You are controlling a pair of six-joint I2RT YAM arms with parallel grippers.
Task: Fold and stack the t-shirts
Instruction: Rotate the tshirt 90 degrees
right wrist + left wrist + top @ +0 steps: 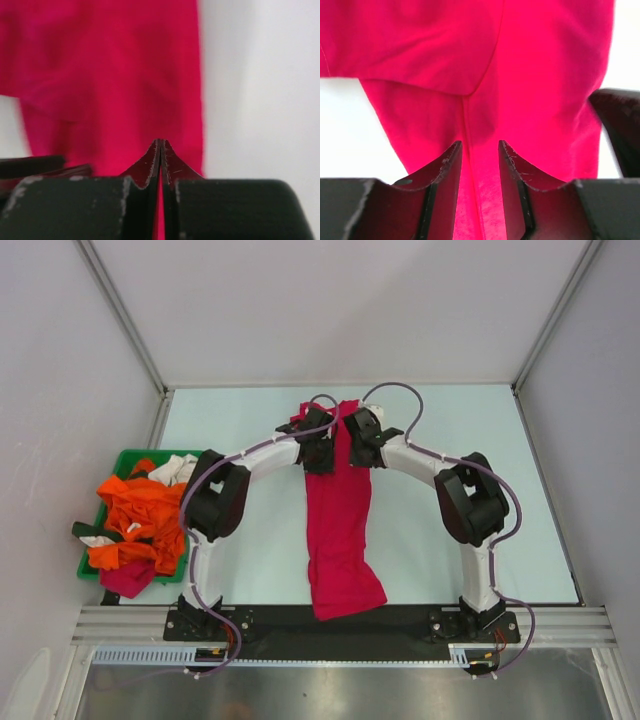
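Note:
The crimson-pink t-shirt's hem droops over the near black bar [335, 610], so my right gripper should pull the t-shirt toward the far side [346, 404] before grabbing the hem to fold.
A crimson-pink t-shirt [338, 530] stretches as a long narrow strip from near the far edge of the table down to its near edge. Both grippers meet at its far end. My left gripper [322, 452] [480, 146] stands partly open, and the shirt's cloth [485, 65] with a seam shows in the gap between its fingers. My right gripper [358, 445] [161, 142] is shut on a thin fold of the same shirt [115, 65] near its right edge. More t-shirts, bright orange ones [140, 515], lie heaped at the left.
A green tray [125, 457] at the table's left edge holds the orange heap, plus white cloth [178, 470] and a dark pink piece [128, 580]. The pale table [460, 440] is walled on three sides. A black base rail [270, 625] runs along the near edge.

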